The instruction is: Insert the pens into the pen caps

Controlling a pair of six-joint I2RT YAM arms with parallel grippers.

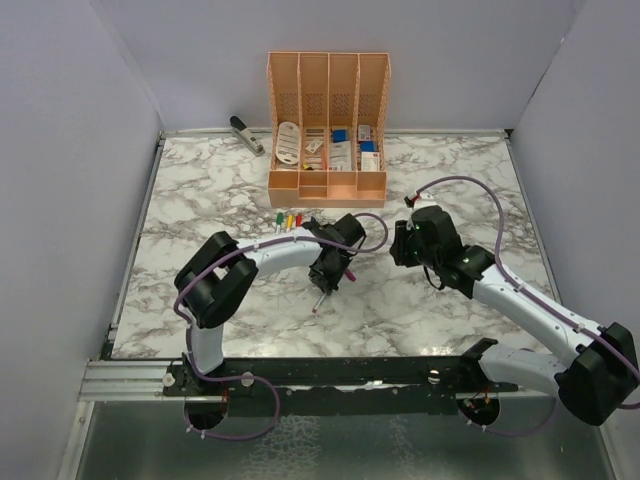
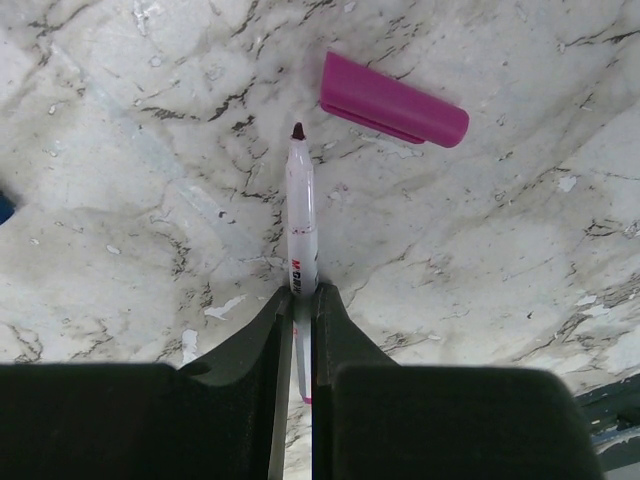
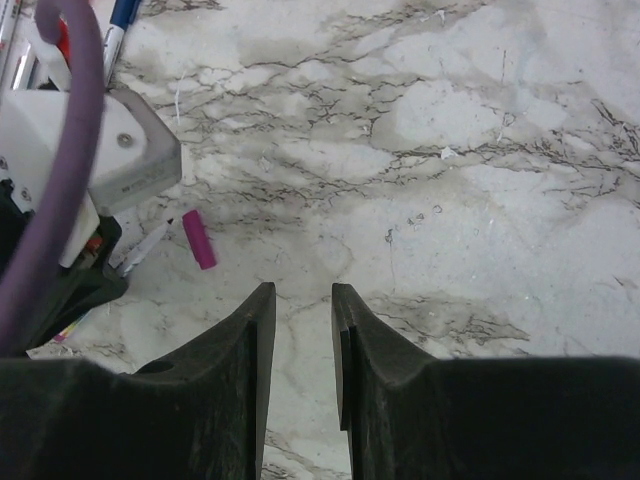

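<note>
My open fingers are still to the right of the magenta-purple cap, which lies clear of the white pen (image 2: 301,190), so my right gripper needs to keep moving closer until they straddle the cap (image 1: 350,274).
My left gripper (image 2: 303,296) is shut on a white pen (image 2: 301,215) with a dark purple tip, held low over the marble. The pen's tip points past a magenta-purple cap (image 2: 393,99) that lies on its side just to the right of it, apart from it. In the top view the left gripper (image 1: 326,280) is at the table's middle, with the cap (image 1: 351,276) to its right. My right gripper (image 3: 302,298) is open and empty; it sees the cap (image 3: 199,239) to its left. Small green, yellow and red pieces (image 1: 288,219) lie in a row behind the left arm.
A peach organiser (image 1: 328,180) with white and blue items stands at the back centre. A grey stapler (image 1: 246,134) lies at the back left. A blue pen (image 3: 122,15) shows at the top left of the right wrist view. Grey walls close three sides.
</note>
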